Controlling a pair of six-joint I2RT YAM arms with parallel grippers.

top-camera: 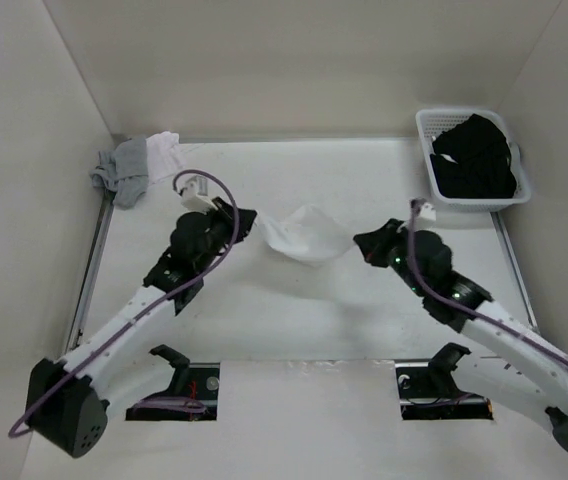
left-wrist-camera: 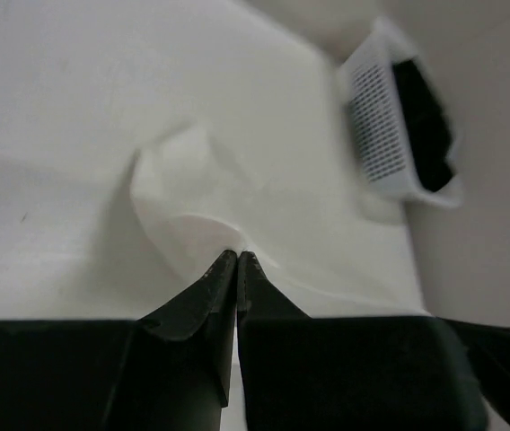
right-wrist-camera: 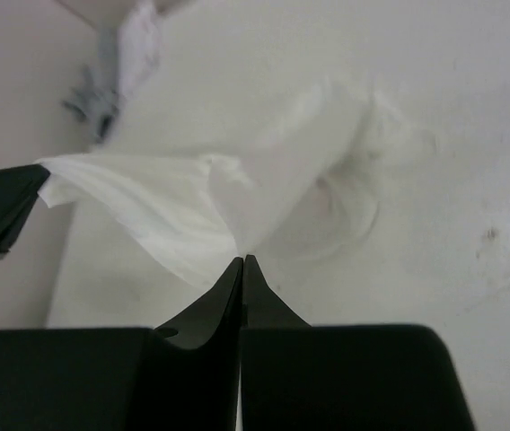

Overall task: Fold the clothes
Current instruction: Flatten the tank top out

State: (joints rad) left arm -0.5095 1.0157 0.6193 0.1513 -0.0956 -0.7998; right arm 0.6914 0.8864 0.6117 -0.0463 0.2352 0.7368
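I should lift the white camisole (top-camera: 309,238), pull it tight and lay it flat toward the table's front edge (top-camera: 299,305) before I fold it, because it sags in a heap between my grippers.
The white camisole (top-camera: 304,238) hangs stretched between my two grippers over the middle of the table. My left gripper (top-camera: 252,220) is shut on its left corner; in the left wrist view the fabric (left-wrist-camera: 192,215) runs into the closed fingertips of that gripper (left-wrist-camera: 237,254). My right gripper (top-camera: 362,243) is shut on the right corner; in the right wrist view the cloth (right-wrist-camera: 237,197) gathers to a point at that gripper's closed tips (right-wrist-camera: 243,260). The garment sags in the middle. Its straps are not distinguishable.
A grey and white garment pile (top-camera: 134,165) lies at the back left corner. A white basket (top-camera: 432,130) holding black garments (top-camera: 474,158) stands at the back right. White walls enclose the table on three sides.
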